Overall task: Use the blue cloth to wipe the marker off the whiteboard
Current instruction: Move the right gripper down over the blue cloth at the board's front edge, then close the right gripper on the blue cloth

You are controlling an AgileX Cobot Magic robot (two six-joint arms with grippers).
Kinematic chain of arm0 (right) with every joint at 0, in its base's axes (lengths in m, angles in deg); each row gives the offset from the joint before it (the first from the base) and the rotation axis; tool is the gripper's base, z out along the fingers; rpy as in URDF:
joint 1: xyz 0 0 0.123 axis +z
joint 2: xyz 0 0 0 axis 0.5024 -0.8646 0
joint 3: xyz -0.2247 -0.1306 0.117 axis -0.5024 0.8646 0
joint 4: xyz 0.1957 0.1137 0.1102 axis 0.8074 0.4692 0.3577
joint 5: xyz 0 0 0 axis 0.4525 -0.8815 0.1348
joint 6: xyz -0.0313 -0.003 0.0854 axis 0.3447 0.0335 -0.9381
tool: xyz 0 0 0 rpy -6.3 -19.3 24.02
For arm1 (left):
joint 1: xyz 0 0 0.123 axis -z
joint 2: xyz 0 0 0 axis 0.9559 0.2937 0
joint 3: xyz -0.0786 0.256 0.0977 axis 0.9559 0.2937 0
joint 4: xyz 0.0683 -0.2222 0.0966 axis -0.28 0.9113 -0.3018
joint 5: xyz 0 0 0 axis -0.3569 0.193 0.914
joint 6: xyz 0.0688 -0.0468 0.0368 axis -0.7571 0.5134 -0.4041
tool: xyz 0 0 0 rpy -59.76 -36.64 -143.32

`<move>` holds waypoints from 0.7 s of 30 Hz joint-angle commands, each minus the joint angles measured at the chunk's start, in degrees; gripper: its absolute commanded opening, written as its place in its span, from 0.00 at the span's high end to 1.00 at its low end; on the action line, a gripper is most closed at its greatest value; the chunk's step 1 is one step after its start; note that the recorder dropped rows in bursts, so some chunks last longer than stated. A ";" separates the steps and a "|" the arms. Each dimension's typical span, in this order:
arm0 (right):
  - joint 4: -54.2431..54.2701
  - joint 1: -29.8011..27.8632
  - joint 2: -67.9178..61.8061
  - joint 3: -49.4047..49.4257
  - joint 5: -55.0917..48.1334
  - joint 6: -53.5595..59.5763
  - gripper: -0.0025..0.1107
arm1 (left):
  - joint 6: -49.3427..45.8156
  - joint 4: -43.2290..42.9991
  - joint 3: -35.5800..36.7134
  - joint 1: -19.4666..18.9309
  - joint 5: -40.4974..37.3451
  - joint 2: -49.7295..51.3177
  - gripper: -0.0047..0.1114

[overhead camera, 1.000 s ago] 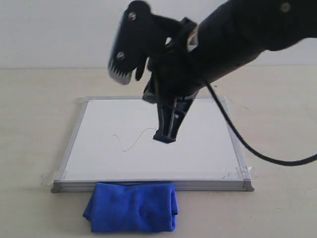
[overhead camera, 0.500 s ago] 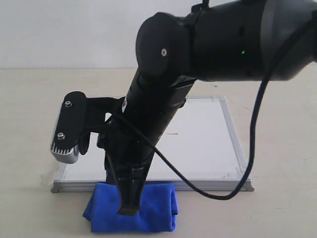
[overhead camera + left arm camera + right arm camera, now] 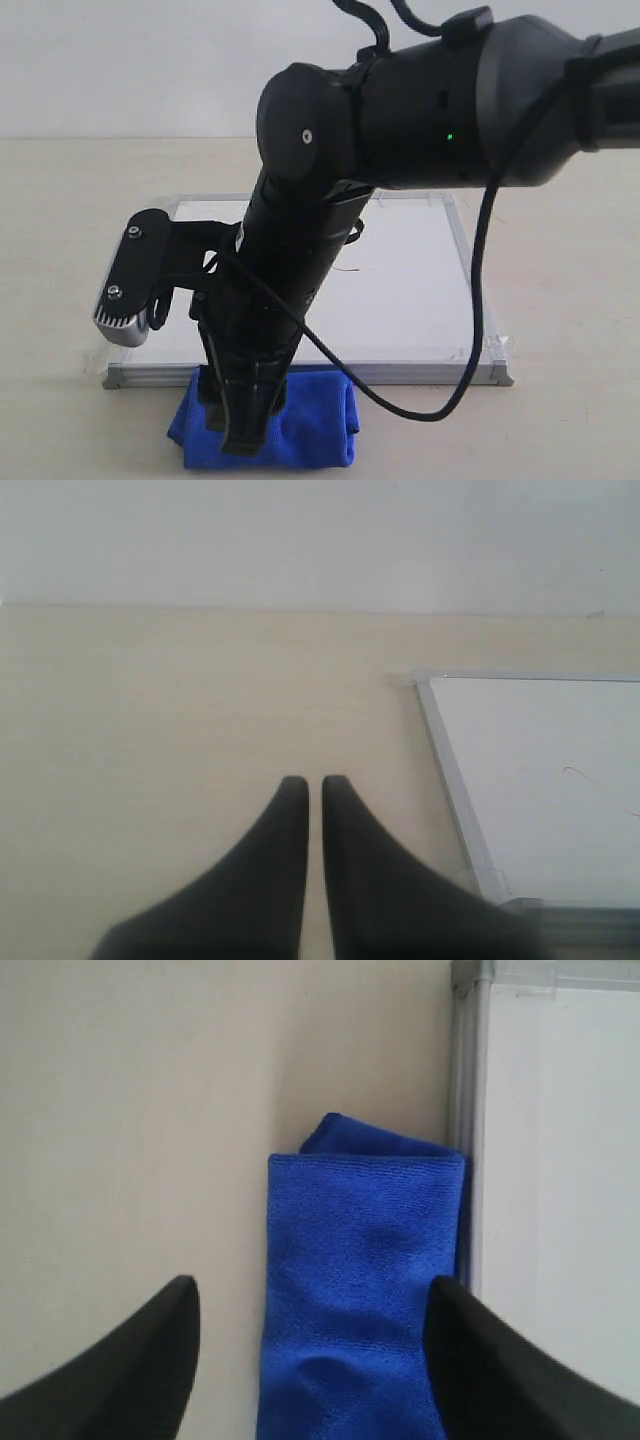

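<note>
The blue cloth (image 3: 312, 420) will bunch up and stay doubled when the robot pinches and lifts its middle, because an under layer's corner (image 3: 176, 429) peeks past the cloth's fold.
The whiteboard (image 3: 410, 300) lies flat on the table, and the right arm covers much of it. Only a small red end of the marker line (image 3: 346, 268) shows past the arm; its dark end (image 3: 580, 773) shows in the left wrist view. The blue cloth (image 3: 315, 425) lies folded against the board's near frame. My right gripper (image 3: 180, 388) is open over the cloth (image 3: 360, 1250), both fingers (image 3: 238, 430) still above it and the wrist camera over the board's left corner. My left gripper (image 3: 312, 782) is shut, empty, over bare table left of the board (image 3: 540, 780).
A black cable (image 3: 478, 300) loops from the right arm over the board's right side. Beige tabletop (image 3: 570, 280) surrounds the board, with a pale wall behind. Clear tape (image 3: 492, 350) holds the board's near corners.
My right arm has swung from above the board's middle down to its near edge and settled lower, with the open fingers now above the blue cloth.
</note>
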 commanded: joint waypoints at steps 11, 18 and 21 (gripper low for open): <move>-0.57 0.14 -8.14 -0.25 0.17 -0.53 0.47 | -0.02 -0.19 0.21 -0.07 0.53 -0.17 0.92; -4.12 0.14 -10.45 -0.21 4.74 -3.73 0.47 | -0.02 -0.19 0.21 -0.07 0.53 -0.17 0.92; -5.39 0.14 -11.26 -0.21 4.91 -3.98 0.47 | -0.02 -0.19 0.21 -0.07 0.53 -0.17 0.92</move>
